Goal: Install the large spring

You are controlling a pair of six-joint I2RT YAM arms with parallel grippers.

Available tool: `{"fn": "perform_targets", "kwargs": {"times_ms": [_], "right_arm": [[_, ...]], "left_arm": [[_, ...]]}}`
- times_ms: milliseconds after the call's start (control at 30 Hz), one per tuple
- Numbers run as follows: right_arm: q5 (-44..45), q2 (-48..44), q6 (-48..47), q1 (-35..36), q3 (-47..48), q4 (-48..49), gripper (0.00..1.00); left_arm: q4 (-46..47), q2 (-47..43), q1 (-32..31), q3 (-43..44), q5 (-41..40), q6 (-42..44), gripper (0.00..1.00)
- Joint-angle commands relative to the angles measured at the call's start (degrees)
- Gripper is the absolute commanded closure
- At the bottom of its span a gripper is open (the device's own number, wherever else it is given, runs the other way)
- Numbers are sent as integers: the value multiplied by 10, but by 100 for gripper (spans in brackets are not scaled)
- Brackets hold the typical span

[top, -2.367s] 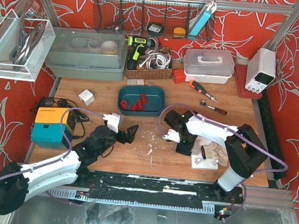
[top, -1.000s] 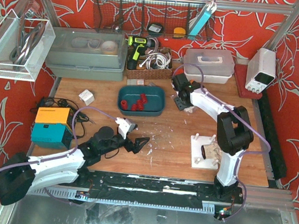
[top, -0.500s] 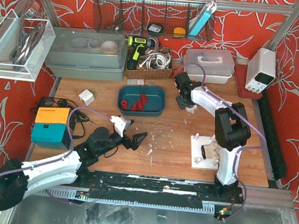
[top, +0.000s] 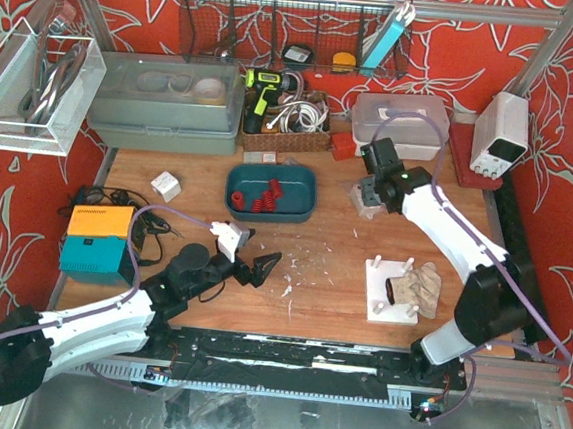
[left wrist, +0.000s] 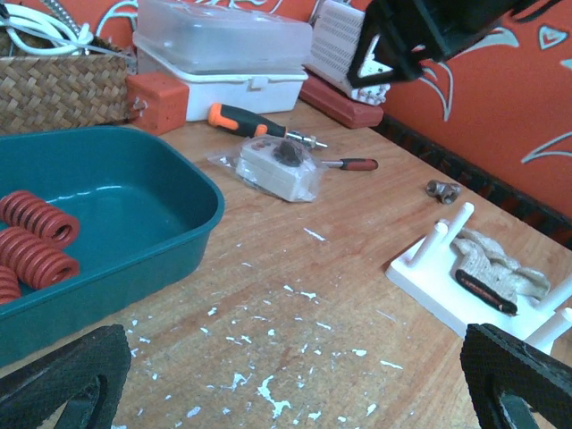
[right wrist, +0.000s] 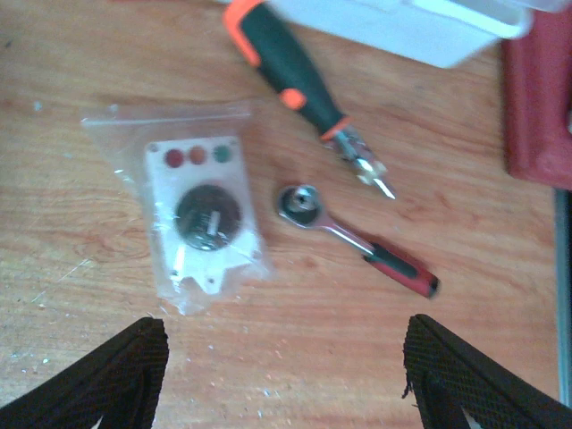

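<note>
The beige glove is lying among the pegs of the white peg fixture (top: 396, 288), so my right gripper should first remove the glove (top: 427, 283), before a spring is put on.
Several red springs (top: 261, 196) lie in a teal tray (top: 292, 207) at the back centre; they also show in the left wrist view (left wrist: 34, 243). A white peg fixture (top: 379, 283) with a dark-edged beige glove on it stands front right, also in the left wrist view (left wrist: 431, 273). My left gripper (top: 262, 270) is open and empty, low over the table between tray and fixture, its fingertips (left wrist: 63, 375) wide apart. My right gripper (top: 371, 192) is open and empty, hovering over a bagged white part (right wrist: 201, 214) at the back right.
An orange-handled screwdriver (right wrist: 295, 80) and a red-handled ratchet (right wrist: 357, 237) lie beside the bagged part. A clear lidded box (top: 400, 124), a wicker basket (top: 284, 124) and a grey bin (top: 166, 104) line the back. An orange and teal device (top: 98, 240) sits left. White flecks litter the wood.
My right gripper left the fixture, went to the back and has shifted a little right, its elbow swinging out right. My left gripper edged right, then held still.
</note>
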Motion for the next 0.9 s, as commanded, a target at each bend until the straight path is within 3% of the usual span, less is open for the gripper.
{"fn": "perform_targets", "kwargs": {"times_ms": [0,400,533,700,867], "right_arm": [[76,-51,156,-1,-21,-97,27],[74,-241,421,-19,-187,-203,39],[83,-256,459,-65,-226,-217,53],[-16,-288,479,-160,-298,-145,68],[-108,-293,501,-221,-356,-97,70]], "left_arm": [[8,-2,-4,0,-2,10,0],[-24,18,-7,21,-34,17,0],[-25,12,-7,20,-36,18,0],[-27,4,-8,16,-39,19,0],[-26,4,-8,16,-41,19,0]]}}
